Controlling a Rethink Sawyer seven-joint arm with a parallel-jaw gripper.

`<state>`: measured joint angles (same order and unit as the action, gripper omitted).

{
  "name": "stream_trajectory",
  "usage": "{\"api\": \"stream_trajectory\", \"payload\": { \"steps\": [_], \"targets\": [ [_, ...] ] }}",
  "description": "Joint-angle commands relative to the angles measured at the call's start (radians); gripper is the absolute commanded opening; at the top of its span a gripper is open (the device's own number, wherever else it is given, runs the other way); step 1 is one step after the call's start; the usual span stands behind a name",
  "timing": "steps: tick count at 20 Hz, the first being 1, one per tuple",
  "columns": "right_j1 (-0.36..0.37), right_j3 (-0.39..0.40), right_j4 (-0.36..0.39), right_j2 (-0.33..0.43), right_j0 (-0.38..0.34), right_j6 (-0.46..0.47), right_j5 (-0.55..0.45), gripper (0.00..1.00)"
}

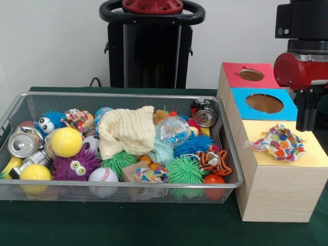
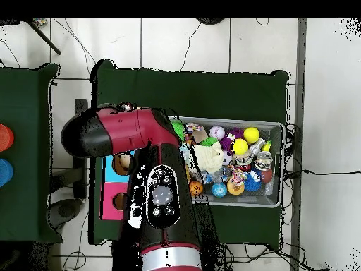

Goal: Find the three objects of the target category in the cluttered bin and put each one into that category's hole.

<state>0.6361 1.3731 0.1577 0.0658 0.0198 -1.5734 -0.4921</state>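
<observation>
The blue and red tops [image 1: 264,103] have a hole each, so the robot should expect a hole to be hidden under the crumpled multicoloured plastic wrapper [image 1: 280,144] when it pushes the wrapper down.
The wire-mesh bin [image 1: 128,96] is packed with toys; it also shows in the overhead view [image 2: 281,166]. One crumpled multicoloured plastic wrapper lies on the yellow top [image 1: 307,154] of the wooden box, right of the bin; no hole shows in that top. A second wrapper [image 1: 77,118] sits at the bin's back left. A third [image 1: 150,175] lies at the front middle. My gripper [image 1: 306,123] hangs just above and right of the wrapper on the box, closed and empty, not touching it. In the overhead view the arm [image 2: 134,134] hides the gripper.
The box also has a blue top with a round hole [image 1: 264,103] and a red top with a hole [image 1: 250,75]. A cream waffle cloth [image 1: 127,130], a clear crinkly ball [image 1: 174,129], cans, balls and spiky toys fill the bin.
</observation>
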Motion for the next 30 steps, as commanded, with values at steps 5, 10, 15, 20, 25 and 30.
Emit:
{"api": "stream_trajectory", "payload": {
  "steps": [5,10,15,20,25,30],
  "targets": [
    [-0.055,-0.020,0.047,0.018,-0.027,-0.084,0.066,0.00],
    [-0.056,-0.026,0.058,0.016,-0.024,-0.059,0.053,0.00],
    [-0.059,-0.031,0.061,0.015,-0.024,-0.057,0.062,0.00],
    [-0.055,-0.023,0.067,0.020,-0.032,-0.046,0.065,0.00],
    [-0.044,0.008,0.045,0.035,-0.053,-0.061,0.072,0.00],
    [-0.047,-0.002,0.046,-0.019,-0.022,-0.109,0.053,0.00]
  ]
}}
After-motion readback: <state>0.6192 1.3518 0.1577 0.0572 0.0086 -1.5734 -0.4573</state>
